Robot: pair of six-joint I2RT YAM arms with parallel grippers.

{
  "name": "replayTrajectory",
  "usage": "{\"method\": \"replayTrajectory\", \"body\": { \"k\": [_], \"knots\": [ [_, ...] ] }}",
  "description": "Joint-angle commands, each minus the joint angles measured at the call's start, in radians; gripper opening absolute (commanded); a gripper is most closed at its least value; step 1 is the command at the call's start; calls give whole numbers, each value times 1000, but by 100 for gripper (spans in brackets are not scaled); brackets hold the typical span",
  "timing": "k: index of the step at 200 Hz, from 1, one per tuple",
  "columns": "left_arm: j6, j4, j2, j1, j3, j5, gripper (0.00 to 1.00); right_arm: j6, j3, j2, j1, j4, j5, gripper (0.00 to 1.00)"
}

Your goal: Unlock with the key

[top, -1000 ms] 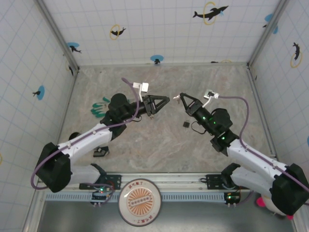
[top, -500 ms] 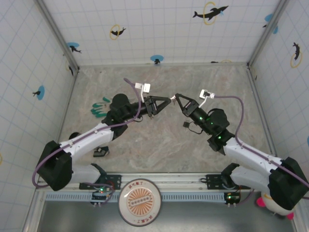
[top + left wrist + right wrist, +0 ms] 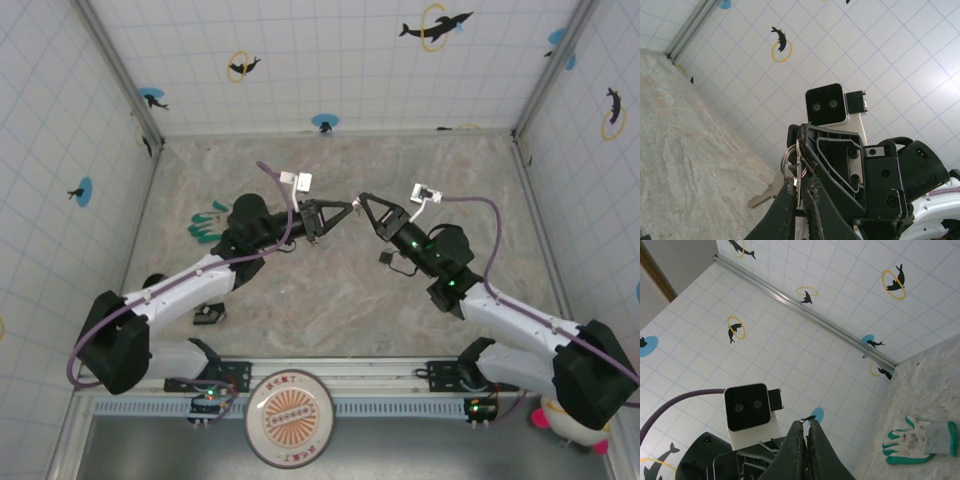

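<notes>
My left gripper is pinching the key's blade (image 3: 799, 199). My right gripper should take the key by its ring end while my left gripper moves to the lock (image 3: 386, 257).
Both grippers meet in mid-air above the table's middle. My right gripper (image 3: 362, 198) is shut, and in the left wrist view its tips (image 3: 799, 132) pinch a metal key ring (image 3: 786, 159). A silver key (image 3: 799, 172) hangs edge-on from the ring, and my left gripper (image 3: 800, 184) is shut on its blade. A second key (image 3: 762, 196) dangles from the ring to the lower left. In the right wrist view the right gripper (image 3: 803, 424) shows its jaws pressed together. A small dark block (image 3: 385, 258), possibly the lock, lies on the table under the right arm.
One green and white glove (image 3: 205, 226) lies at the left of the table, also seen in the right wrist view. A small black object (image 3: 208, 316) sits near the left arm's base. Tiled walls enclose the table on three sides.
The right gripper moved left with the keys until it met the left gripper. The left jaws narrowed and closed on the hanging key.
</notes>
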Motion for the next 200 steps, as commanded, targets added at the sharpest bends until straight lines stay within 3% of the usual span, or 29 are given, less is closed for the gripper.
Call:
{"method": "replayTrajectory", "body": {
  "k": [1,20,60,87,110,145,175,200],
  "knots": [
    [3,34,3,-8,35,36,13,4,47,20,8,30,-32,0],
    [7,35,2,-8,35,41,0,4,49,25,8,29,-40,0],
    [41,-25,-15,-8,42,32,0,-29,44,-11,-12,-55,-50,0],
    [164,-278,-20,-7,117,-3,0,-74,36,-68,-69,-201,-80,30],
    [272,-511,15,0,212,6,0,-143,31,-139,-137,-350,-94,36],
    [379,-733,73,14,280,57,0,-212,63,-175,-246,-526,-263,38],
    [472,-918,148,14,368,128,0,-223,79,-124,-298,-540,-429,36],
    [501,-945,169,14,389,203,0,-232,96,-76,-294,-508,-556,36]
  ]
}}
